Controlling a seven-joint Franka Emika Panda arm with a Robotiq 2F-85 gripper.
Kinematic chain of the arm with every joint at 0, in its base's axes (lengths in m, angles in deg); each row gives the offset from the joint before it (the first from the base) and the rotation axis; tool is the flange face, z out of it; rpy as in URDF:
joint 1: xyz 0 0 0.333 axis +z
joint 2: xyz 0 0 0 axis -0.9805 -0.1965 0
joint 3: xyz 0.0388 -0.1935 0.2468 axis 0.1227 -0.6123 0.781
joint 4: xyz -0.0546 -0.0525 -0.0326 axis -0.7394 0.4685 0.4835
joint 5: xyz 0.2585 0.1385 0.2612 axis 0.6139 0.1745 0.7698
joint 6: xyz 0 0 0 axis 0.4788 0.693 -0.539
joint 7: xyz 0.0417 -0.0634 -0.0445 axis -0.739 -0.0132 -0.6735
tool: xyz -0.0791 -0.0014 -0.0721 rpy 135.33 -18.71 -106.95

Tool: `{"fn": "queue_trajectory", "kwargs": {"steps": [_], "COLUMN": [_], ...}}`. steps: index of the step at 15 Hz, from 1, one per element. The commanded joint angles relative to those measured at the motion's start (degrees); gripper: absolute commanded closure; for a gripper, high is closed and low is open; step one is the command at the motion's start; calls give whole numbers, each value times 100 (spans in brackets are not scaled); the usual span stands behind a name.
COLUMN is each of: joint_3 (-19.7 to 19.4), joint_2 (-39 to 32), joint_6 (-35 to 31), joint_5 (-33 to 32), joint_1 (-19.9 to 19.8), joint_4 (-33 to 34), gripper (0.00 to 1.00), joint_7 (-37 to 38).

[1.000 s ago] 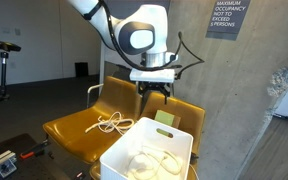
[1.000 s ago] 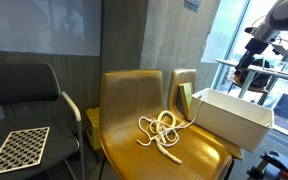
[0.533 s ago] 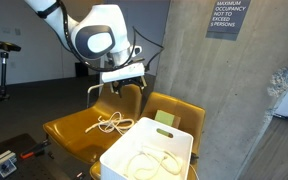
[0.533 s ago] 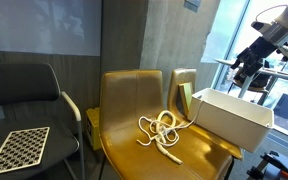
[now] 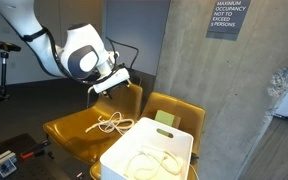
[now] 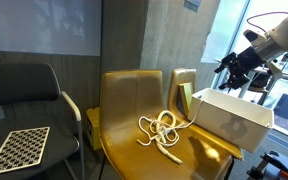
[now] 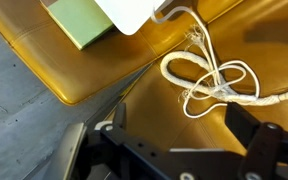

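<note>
The white rope's part at the bin's rim (image 7: 176, 13) lies beyond my open gripper, which is hovering over the yellow seat (image 7: 172, 122), so I should move in and go down over that part of the rope.
My gripper (image 5: 111, 88) hangs open and empty in the air above the yellow chair seats (image 5: 79, 132). An exterior view shows the gripper (image 6: 230, 72) high above the yellow seat, to the side of the white bin (image 6: 229, 118). A tangled white rope (image 5: 111, 123) lies on the yellow seat (image 6: 134, 150) below. In the wrist view the rope (image 7: 220, 80) lies just ahead of my gripper (image 7: 181, 126), with only bare yellow seat between the two black fingers. A second white rope (image 5: 149, 162) lies coiled inside the white bin (image 5: 134, 148).
A green box (image 7: 82, 20) leans by the bin against the chair back (image 6: 186, 98). A black chair (image 6: 24, 95) with a checkerboard card (image 6: 14, 150) stands beside the yellow ones. A concrete pillar (image 5: 234, 90) rises behind the chairs.
The arm has swung away from above the white bin and now hangs over the seat with the loose rope. The gripper stayed open and empty.
</note>
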Motion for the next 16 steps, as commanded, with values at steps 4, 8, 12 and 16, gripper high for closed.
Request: {"fn": "queue_trajectory", "kwargs": {"steps": [4,8,12,16], "joint_3": [-1936,-3547,-4650,-5334], "joint_2": [-1770,-2837,-3171,-3360], "joint_6": [-1076,-1661,-1831,-1725], "joint_5": [-1183,-394,251,376], "joint_1": [1219,2896,4336,5142], "joint_4": [1435,1756,1203,884], "gripper": [0,0,0,0], "joint_7": [332,282,149,61]}}
